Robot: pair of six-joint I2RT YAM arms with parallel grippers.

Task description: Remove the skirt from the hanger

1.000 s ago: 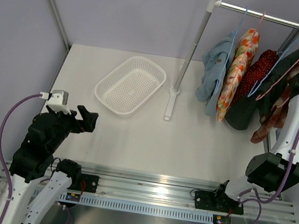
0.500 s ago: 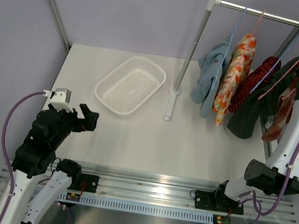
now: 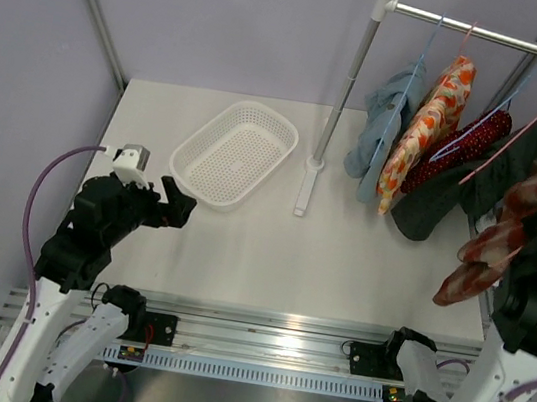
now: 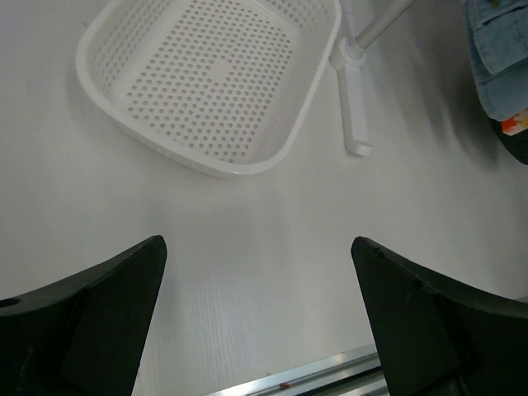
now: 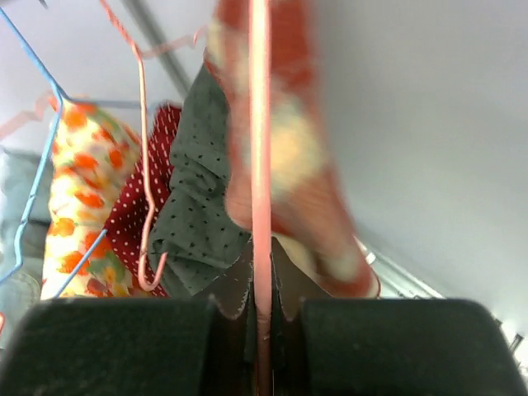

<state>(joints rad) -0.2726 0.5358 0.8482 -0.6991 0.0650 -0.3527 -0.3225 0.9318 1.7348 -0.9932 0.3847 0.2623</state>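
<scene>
The skirt (image 3: 508,233) is hanging too far away for the robot's left gripper to reach, so next the right gripper moves the hanger toward the basket (image 3: 234,153) to let the left gripper pull the skirt off.
The skirt (image 3: 506,237) is red, orange and cream plaid and hangs at the far right, clear of the other clothes. The right wrist view shows the skirt (image 5: 285,157) blurred, draped on a pink hanger (image 5: 261,124) whose wire runs straight up between the jaws. My right gripper (image 5: 261,285) is shut on that hanger wire. From above, the skirt and arm hide the right gripper. My left gripper (image 3: 174,209) stands open and holds nothing, well above the table near the basket; its fingers (image 4: 99,305) frame bare tabletop.
A white perforated basket (image 3: 183,153) sits at the back left, also seen as the basket (image 4: 206,165) from the left wrist. A clothes rail (image 3: 476,31) on a pole (image 3: 347,81) carries a denim piece (image 3: 386,128), a floral garment (image 3: 430,119), a red dotted one (image 3: 465,139) and a dark dotted one (image 3: 444,209).
My right arm has pulled toward the near right with the hanger and skirt, away from the rail. The other garments have swung. My left gripper has moved slightly right and forward.
</scene>
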